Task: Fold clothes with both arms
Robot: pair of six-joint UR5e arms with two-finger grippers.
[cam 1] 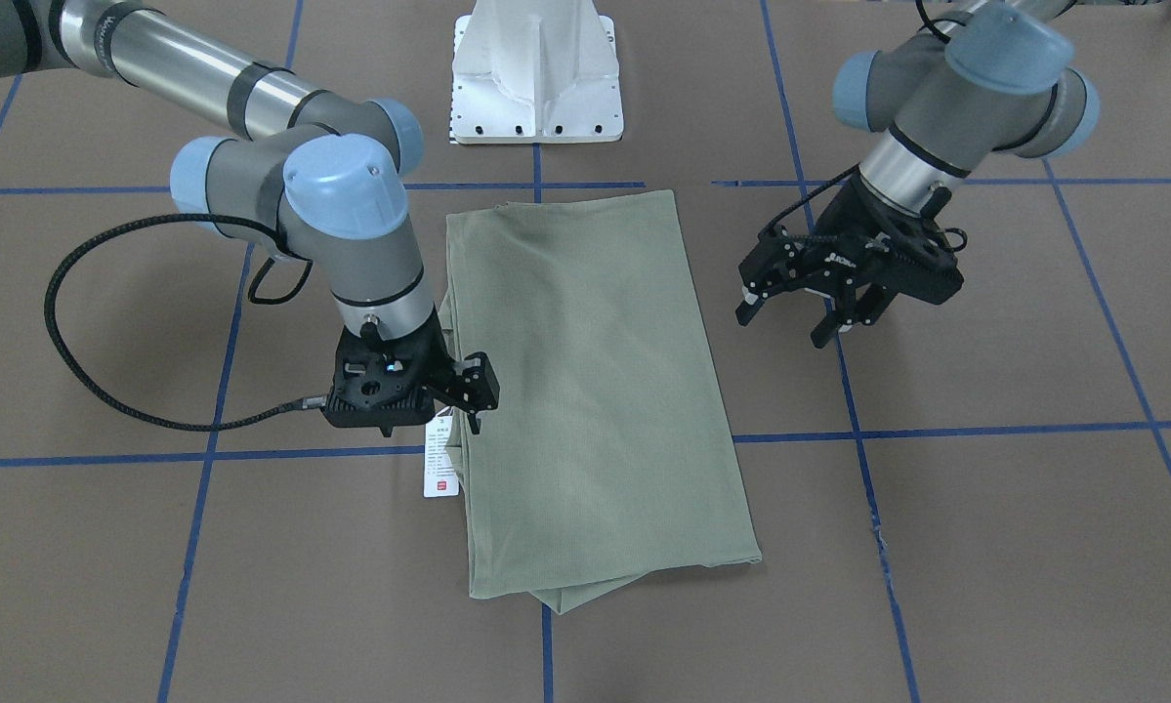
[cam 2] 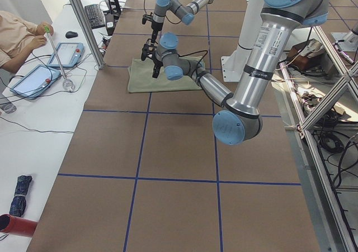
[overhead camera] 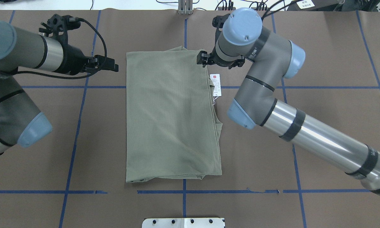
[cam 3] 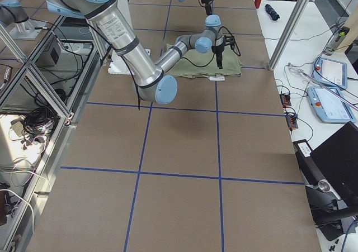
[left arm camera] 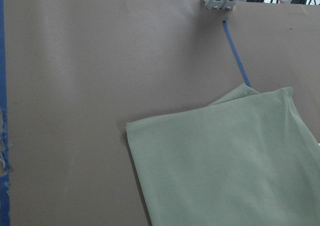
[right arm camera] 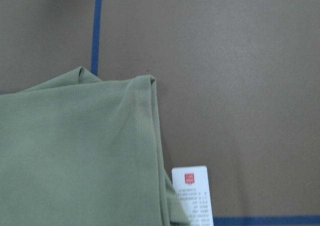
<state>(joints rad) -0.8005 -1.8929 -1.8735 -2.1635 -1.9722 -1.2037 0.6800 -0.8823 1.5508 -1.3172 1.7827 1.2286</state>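
Note:
My left gripper is open, and its way [cam 1: 713, 240] to the shirt's corner [cam 1: 668, 198] by the pedestal base is free. It should keep going there until it can close.
The sage-green shirt [cam 1: 595, 391] lies flat on the brown table, folded into a long rectangle, and shows in the overhead view [overhead camera: 170, 117] too. Its white hang tag [cam 1: 440, 459] with a red mark sticks out at the edge on the robot's right [overhead camera: 215, 84]. My right gripper [cam 1: 473, 405] hovers over that edge next to the tag, open and empty [overhead camera: 203, 59]. Its wrist view shows the shirt's far corner [right arm camera: 80, 151] and the tag [right arm camera: 192, 196] below. My left gripper [cam 1: 785, 327] is open and empty, off the shirt's other side [overhead camera: 109, 65]. The left wrist view shows the shirt's far corner [left arm camera: 235, 161].
The white pedestal base [cam 1: 536, 68] stands at the robot's side of the table. Blue tape lines [overhead camera: 79, 126] grid the brown surface. An aluminium post [overhead camera: 185, 6] stands at the far edge. An operator [cam 2: 17, 34] sits beside tablets at a side table.

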